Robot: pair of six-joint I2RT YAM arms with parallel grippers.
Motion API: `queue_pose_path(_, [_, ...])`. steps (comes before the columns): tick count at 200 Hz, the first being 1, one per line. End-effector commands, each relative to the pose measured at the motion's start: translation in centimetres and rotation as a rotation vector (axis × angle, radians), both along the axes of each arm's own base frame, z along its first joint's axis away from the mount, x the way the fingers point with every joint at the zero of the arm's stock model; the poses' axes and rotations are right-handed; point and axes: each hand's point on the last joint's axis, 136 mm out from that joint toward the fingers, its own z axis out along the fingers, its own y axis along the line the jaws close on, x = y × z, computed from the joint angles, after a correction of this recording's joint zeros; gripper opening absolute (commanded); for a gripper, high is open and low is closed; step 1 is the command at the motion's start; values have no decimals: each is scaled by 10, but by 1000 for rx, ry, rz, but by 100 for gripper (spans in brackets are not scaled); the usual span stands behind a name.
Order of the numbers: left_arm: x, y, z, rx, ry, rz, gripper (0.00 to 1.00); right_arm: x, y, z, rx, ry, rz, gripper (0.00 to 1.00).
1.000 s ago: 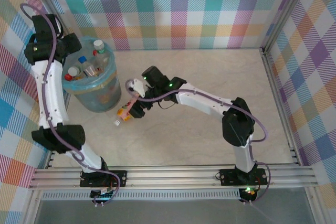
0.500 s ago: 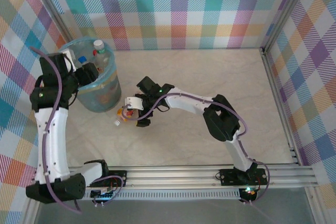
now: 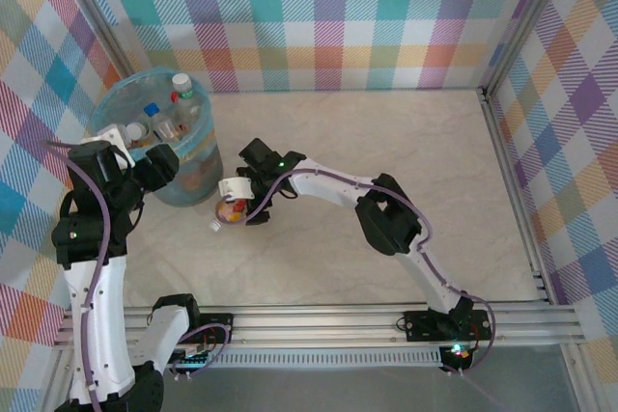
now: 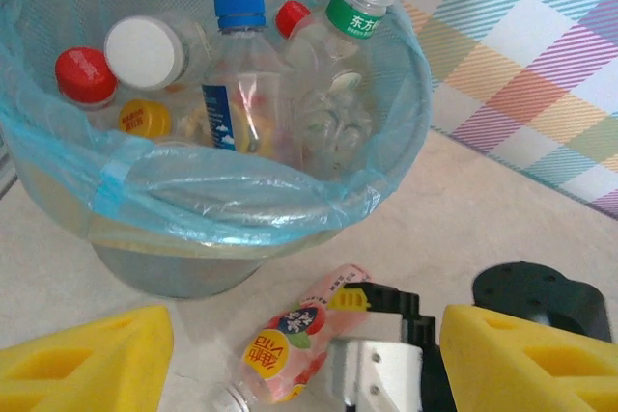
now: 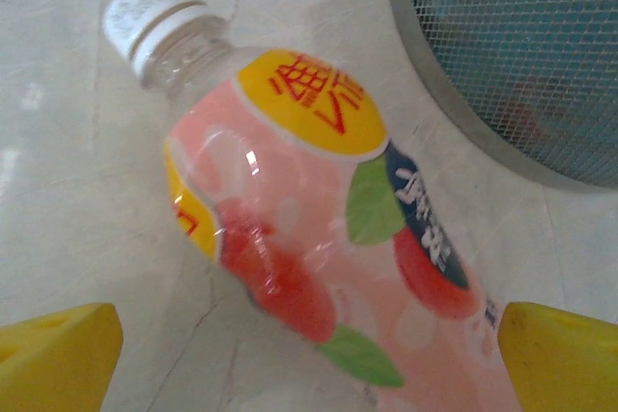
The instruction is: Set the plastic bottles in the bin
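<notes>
The pink-labelled bottle is lying at the bin's foot [image 4: 241, 282], under my right gripper, so next my right gripper picks up the bottle [image 5: 323, 229] and passes it to my left gripper.
A pink-labelled plastic bottle [image 5: 319, 229] with a white cap lies on its side on the table beside the bin [image 5: 521, 55]. My right gripper [image 5: 309, 364] is open, one yellow finger on each side of that bottle, low over it. In the top view the right gripper [image 3: 241, 204] sits over the pink bottle [image 3: 226, 212], just right of the bin [image 3: 198, 176]. The blue-bagged bin [image 4: 222, 195] holds several bottles, among them a green-labelled one [image 4: 359, 2] and a blue-capped one [image 4: 238, 9]. My left gripper [image 4: 304, 373] hangs open and empty above the bin's near side [image 3: 135, 149].
Checked walls close the table at the back and both sides. A metal rail [image 3: 319, 320] runs along the near edge. Marble tabletop [image 3: 406, 142] stretches right of the right arm [image 3: 386, 219].
The left arm has drawn back toward the near side of the bin. The right gripper has moved left and down over the pink bottle.
</notes>
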Motion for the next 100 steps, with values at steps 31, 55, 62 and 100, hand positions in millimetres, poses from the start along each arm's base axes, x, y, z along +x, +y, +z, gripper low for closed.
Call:
queue_pose_path(31, [-11, 1, -4, -18, -15, 31, 73, -3, 8, -54, -161, -6, 51, 100])
queue_pose_path(55, [-17, 2, 0, 1, -19, 33, 73, -7, -1, -63, -201, 2, 64, 95])
queue_pose_path(62, [-18, 3, 1, 9, -22, 35, 73, -8, -5, -63, -213, 3, 62, 92])
queue_pose_path(100, [-20, 6, 2, 23, -23, 47, 74, -20, -27, -36, -232, -3, 54, 65])
